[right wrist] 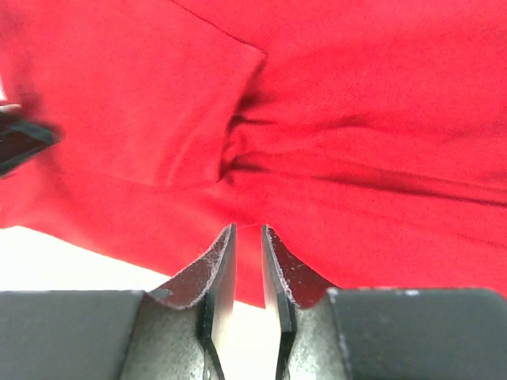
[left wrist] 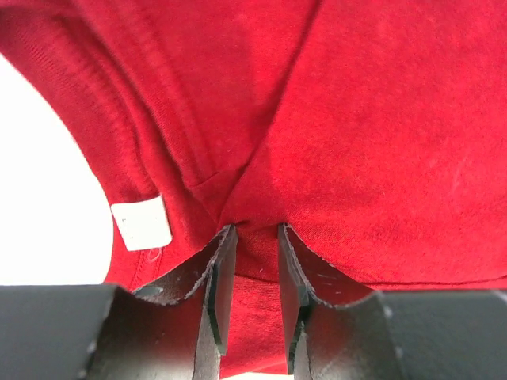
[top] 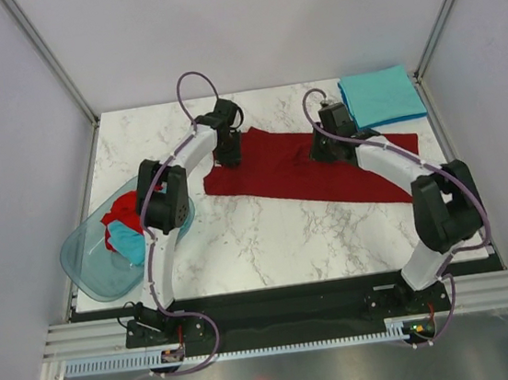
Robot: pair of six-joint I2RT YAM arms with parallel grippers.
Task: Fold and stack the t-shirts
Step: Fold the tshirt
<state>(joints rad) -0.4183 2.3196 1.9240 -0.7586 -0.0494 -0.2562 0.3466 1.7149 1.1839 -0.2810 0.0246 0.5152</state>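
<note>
The dark red t-shirt (top: 280, 177) is flat all the way down to its hem (top: 409, 142), so all of it will swing around and stay spread out when I drag its edge.
A dark red t-shirt (top: 308, 176) lies spread across the back middle of the marble table. My left gripper (top: 229, 159) is down on its left end. In the left wrist view the gripper (left wrist: 255, 228) is part open over the red cloth (left wrist: 356, 142), next to the white neck label (left wrist: 141, 224). My right gripper (top: 328, 148) is raised over the shirt's upper middle. In the right wrist view it (right wrist: 248, 228) is opening above a puckered fold of the red cloth (right wrist: 356, 119) near its edge. A folded teal t-shirt (top: 380, 98) lies at the back right.
A translucent blue-green basin (top: 92, 265) hangs over the table's left edge, holding a crumpled red tee (top: 124, 206) and a teal tee (top: 129, 242). White walls and metal posts close in the table. A black strip runs along the near edge by the arm bases.
</note>
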